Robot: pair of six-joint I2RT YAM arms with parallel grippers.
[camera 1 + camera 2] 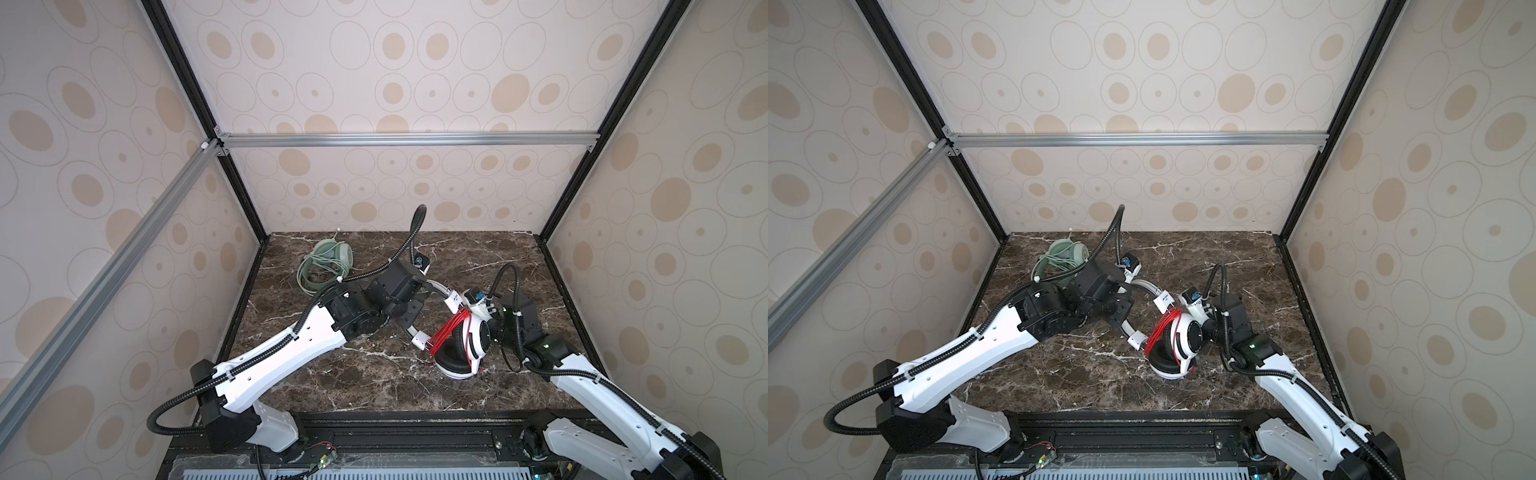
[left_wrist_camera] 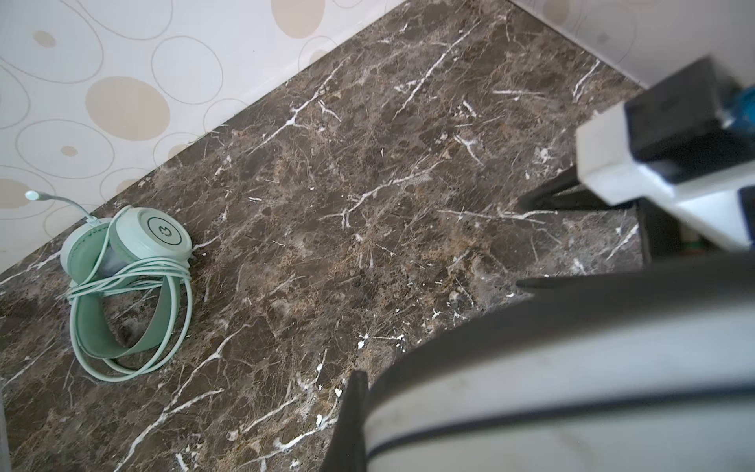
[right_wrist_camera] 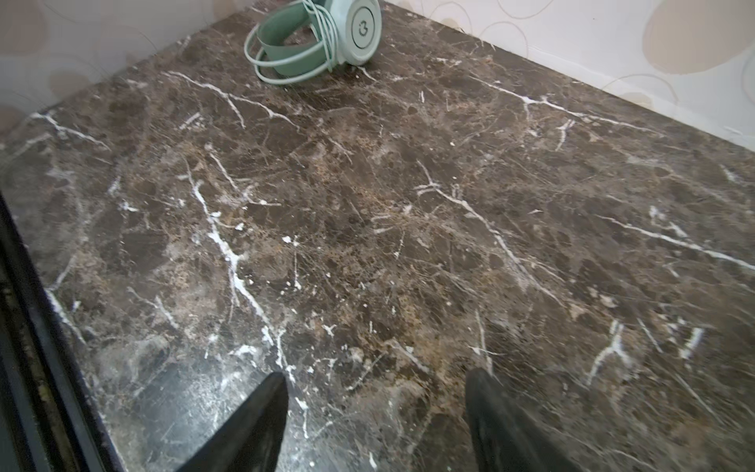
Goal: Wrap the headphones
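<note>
The white ear cup point(image 1: 477, 338) has my empty right gripper beside it, so next my left gripper lifts the headphones before my right gripper grabs the red cable's loose end.
The white-and-black headphones point(image 1: 482, 337) point(image 1: 1187, 338) hang in the air above the table's middle right, with the red cable point(image 1: 451, 330) point(image 1: 1160, 332) wound in several turns across the band above the ear cups. My left gripper point(image 1: 409, 318) point(image 1: 1121, 316) point(image 2: 369, 388) is shut on their white headband point(image 2: 572, 367). Only one of its fingers shows in the left wrist view. My right gripper point(image 3: 376, 376) is open with bare marble between its fingers; it sits just right of the white ear cup. The mint-green headphones point(image 1: 332, 257) point(image 1: 1065, 253) point(image 2: 122, 253) point(image 3: 355, 28) lie far left, their pale cable looped around them.
The dark marble table point(image 1: 374, 382) point(image 1: 1084, 374) is walled on three sides by patterned panels and black frame posts. A black rail runs along its front edge. The right arm's wrist camera housing point(image 2: 637, 163) hangs close to my left gripper.
</note>
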